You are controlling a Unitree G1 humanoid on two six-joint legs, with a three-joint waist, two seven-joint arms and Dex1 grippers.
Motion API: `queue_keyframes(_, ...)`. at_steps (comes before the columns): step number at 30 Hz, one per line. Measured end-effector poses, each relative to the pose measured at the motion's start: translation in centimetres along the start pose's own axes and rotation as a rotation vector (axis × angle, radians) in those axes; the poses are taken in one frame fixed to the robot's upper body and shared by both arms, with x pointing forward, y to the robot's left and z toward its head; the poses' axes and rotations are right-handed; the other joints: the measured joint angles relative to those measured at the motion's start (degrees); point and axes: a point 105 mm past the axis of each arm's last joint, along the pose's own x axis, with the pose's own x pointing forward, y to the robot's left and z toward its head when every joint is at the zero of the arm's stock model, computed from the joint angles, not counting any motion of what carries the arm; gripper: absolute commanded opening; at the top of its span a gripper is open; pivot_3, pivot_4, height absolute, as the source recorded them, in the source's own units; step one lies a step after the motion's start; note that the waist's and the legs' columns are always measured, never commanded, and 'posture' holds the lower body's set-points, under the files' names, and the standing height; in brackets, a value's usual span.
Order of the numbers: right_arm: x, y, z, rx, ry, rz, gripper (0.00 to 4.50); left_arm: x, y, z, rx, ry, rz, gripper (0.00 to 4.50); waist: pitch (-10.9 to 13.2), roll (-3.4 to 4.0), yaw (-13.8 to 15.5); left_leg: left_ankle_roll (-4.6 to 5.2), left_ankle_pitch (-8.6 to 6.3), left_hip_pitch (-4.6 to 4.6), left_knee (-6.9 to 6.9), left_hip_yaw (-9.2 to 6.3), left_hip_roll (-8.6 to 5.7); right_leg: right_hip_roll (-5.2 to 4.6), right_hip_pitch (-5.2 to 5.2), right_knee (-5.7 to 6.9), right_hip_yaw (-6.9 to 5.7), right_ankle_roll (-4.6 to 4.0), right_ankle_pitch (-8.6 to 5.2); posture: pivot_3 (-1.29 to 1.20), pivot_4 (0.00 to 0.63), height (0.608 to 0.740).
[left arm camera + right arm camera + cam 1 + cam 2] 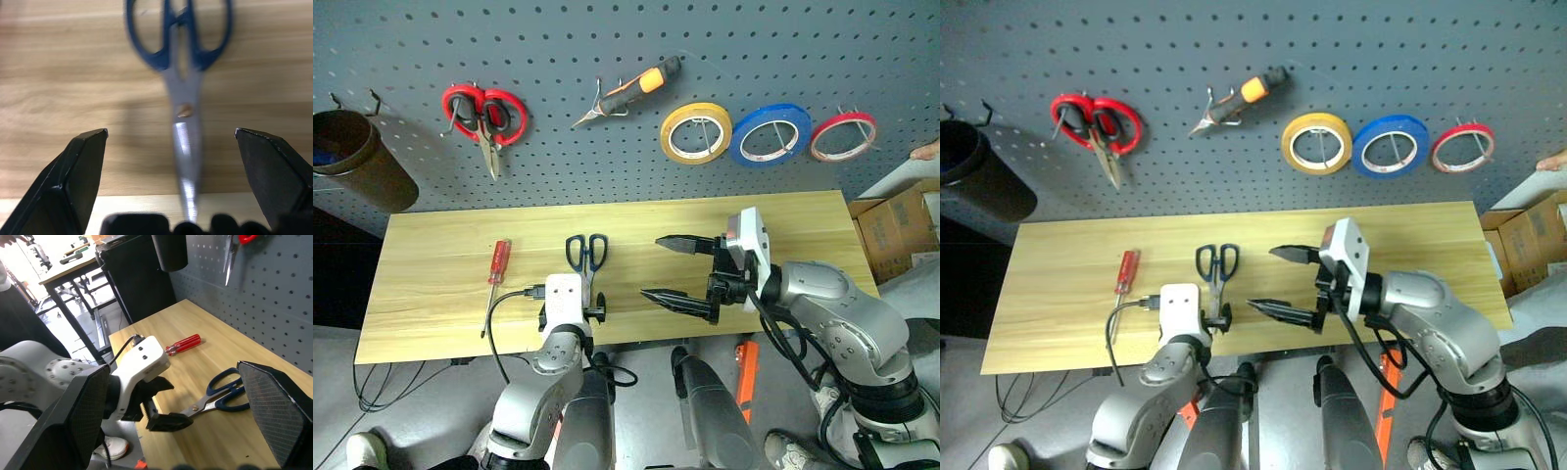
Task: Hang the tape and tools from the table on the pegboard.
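The open fingers of my left gripper are on both sides of the scissors' blades (188,156), so it should keep moving down toward the dark-blue-handled scissors' screw (185,110) and close there.
Dark-blue-handled scissors (586,253) lie on the table (440,313), handles toward the pegboard (558,39), blades toward me. My left gripper (171,132) is low over the blade tips, open, one finger on each side. A red-handled screwdriver (498,262) lies to the left of the scissors. My right gripper (651,266) hovers over the table right of the scissors, pointing left, open and empty. The thin red tape (843,136) hangs at the right of the pegboard. A utility knife with an orange-and-black handle hangs near its middle.
Red-handled scissors (484,116), a yellow roll (696,132) and a blue roll (771,134) also hang on the board. A brown cylinder (357,157) sticks out at its left. A cardboard box (901,225) and a person's hand (927,150) are at the right.
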Motion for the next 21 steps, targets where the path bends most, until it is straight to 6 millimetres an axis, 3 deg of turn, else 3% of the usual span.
queue_keyframes(21,-0.1,1.8,-0.1,-0.050,0.030,0.175,4.48,2.9,-0.6,1.5,0.027,0.035,-0.035,4.50,0.35,-0.05,0.02,0.00,0.00,0.00,-0.01,0.00,0.00,0.00,0.01,-0.02,0.00,0.01,0.00,-0.01,0.502,0.740)
